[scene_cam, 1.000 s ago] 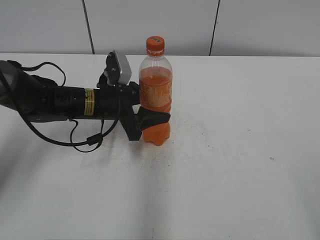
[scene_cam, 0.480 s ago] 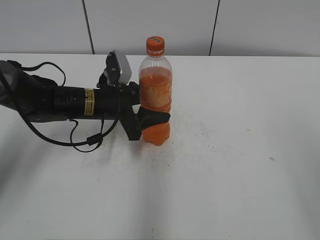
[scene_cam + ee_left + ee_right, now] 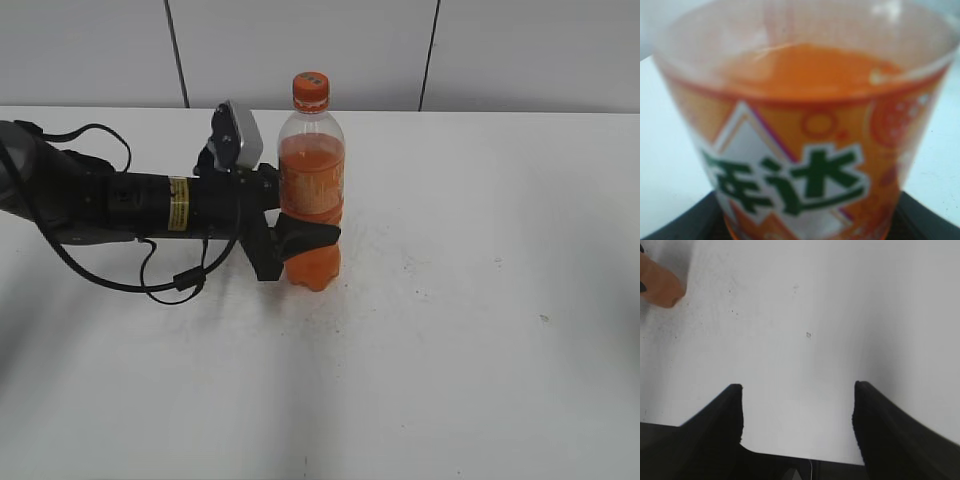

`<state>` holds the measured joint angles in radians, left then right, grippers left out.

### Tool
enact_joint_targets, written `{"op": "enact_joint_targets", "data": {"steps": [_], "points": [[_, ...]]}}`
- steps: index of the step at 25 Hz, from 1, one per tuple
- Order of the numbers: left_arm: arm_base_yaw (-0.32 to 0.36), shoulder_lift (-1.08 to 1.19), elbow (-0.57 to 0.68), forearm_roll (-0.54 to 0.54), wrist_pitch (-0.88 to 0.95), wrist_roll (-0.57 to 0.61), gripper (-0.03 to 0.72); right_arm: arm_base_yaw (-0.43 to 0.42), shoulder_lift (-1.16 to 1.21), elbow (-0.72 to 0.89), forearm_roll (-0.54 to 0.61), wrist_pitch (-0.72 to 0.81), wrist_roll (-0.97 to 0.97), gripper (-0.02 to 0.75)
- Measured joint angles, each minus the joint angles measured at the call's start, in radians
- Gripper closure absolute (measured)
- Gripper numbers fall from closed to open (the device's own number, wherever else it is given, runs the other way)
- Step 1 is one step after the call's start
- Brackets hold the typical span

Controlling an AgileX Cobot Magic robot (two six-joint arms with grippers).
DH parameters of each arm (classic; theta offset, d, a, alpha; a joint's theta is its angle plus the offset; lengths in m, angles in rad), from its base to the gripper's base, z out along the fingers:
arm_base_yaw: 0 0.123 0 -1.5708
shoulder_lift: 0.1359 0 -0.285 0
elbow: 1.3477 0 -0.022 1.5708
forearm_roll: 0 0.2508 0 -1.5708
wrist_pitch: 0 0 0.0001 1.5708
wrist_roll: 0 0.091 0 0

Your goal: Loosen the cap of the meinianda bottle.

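Note:
My left gripper is holding the bottle's lower body (image 3: 314, 264), far below the cap, so it should hold the bottle still while my right gripper takes the orange cap (image 3: 311, 89) from above.
The meinianda bottle (image 3: 312, 190) stands upright on the white table, with orange liquid and an orange-yellow label. Its orange cap (image 3: 310, 90) sits on top, untouched. My left gripper (image 3: 300, 238) reaches in from the left and is shut on the bottle's lower body, just below the label. The left wrist view is filled by the bottle's label (image 3: 800, 170), with dark fingers at both lower corners. My right gripper (image 3: 797, 407) is open and empty above bare table. The bottle's base (image 3: 657, 282) shows at the upper left of the right wrist view. The right arm is outside the exterior view.
The white table (image 3: 470, 300) spreads around the bottle, with a grey panelled wall (image 3: 400, 50) behind. The left arm's black body and cables (image 3: 120, 210) lie across the table's left side.

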<state>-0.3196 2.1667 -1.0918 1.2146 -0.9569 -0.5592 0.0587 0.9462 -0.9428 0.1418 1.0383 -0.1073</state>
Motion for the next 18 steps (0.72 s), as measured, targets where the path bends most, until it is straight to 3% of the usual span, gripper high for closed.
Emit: {"op": "enact_joint_targets", "data": {"steps": [5,18], "points": [[0.000,0.000,0.000,0.000,0.000,0.000,0.270,0.000,0.201,-0.120,-0.007,0.098,0.000,0.232],[0.000,0.000,0.000,0.000,-0.002,0.000,0.270,0.000,0.580,-0.407,-0.009,0.177,0.044,0.256]]}}
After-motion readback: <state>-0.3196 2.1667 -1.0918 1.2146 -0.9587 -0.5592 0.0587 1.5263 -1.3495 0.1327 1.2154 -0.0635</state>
